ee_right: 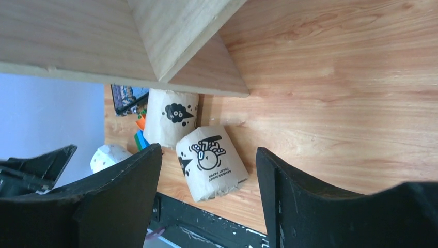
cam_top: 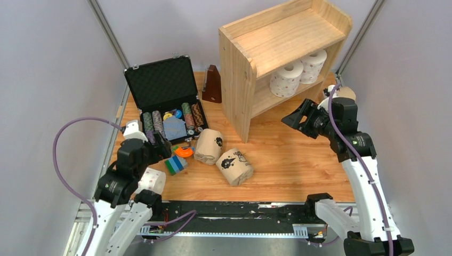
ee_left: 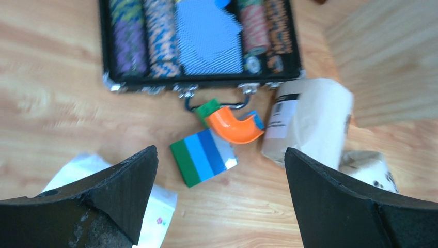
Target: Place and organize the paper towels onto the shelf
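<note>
The white roll is apart from the striped block (cam_top: 176,165), so I should keep my left gripper's open fingers going toward the roll (cam_top: 154,182) until they straddle its sides.
The pine shelf (cam_top: 282,48) stands at the back right, with two white toilet rolls (cam_top: 286,78) (cam_top: 313,65) on its lower tier. Two kraft rolls (cam_top: 208,146) (cam_top: 234,166) lie on the table in the middle. One white roll (cam_top: 152,180) lies by my left arm and a kraft roll (cam_top: 345,93) sits behind my right arm. My left gripper (cam_top: 162,150) is open and empty above the table, with the white roll (ee_left: 157,209) under its left finger and a kraft roll (ee_left: 310,121) ahead. My right gripper (cam_top: 295,114) is open and empty in front of the shelf (ee_right: 175,31), facing the kraft rolls (ee_right: 209,160) (ee_right: 173,116).
An open black case (cam_top: 160,85) with poker-chip stacks stands at the back left. A brown wedge-shaped object (cam_top: 212,85) stands beside the shelf. A striped green-blue block (cam_top: 175,164) and an orange curved piece (cam_top: 184,151) lie in front of the case. Grey walls close both sides.
</note>
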Robot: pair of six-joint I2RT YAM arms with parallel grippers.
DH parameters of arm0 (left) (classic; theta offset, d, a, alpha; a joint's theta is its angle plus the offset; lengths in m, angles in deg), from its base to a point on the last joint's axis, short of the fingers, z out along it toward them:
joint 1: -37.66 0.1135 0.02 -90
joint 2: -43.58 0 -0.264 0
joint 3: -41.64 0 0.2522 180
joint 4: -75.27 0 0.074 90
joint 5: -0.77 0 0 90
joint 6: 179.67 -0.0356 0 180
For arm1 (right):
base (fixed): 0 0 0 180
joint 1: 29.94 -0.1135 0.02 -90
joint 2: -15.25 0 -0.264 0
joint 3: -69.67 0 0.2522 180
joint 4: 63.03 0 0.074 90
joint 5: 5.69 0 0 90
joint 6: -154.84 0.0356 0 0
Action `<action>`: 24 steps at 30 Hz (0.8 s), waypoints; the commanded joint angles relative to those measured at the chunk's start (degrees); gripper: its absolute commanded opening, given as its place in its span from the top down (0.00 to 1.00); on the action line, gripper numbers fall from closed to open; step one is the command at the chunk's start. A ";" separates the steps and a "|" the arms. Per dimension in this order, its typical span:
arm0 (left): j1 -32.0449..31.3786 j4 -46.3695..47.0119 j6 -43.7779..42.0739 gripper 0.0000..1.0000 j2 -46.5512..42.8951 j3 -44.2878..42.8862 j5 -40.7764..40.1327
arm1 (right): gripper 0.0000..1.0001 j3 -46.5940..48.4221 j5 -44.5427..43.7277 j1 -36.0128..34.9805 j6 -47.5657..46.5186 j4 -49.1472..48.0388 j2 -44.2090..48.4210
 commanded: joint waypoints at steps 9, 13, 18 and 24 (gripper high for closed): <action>-0.06 -27.51 34.64 0.00 21.05 -9.55 -17.27 | 0.31 -2.80 9.14 -0.71 -4.74 -7.33 -2.93; -0.07 -33.98 42.25 0.00 23.96 -10.20 -20.20 | 0.28 -4.89 8.35 -0.75 -7.11 -7.30 -2.73; -0.07 -41.74 53.15 0.00 26.52 -12.21 -22.38 | 0.16 -8.48 2.43 -0.91 -9.73 -7.21 0.25; 1.90 -44.75 58.06 0.00 29.64 -11.74 -22.07 | 0.00 -8.54 -12.67 -11.16 -11.22 -5.04 2.58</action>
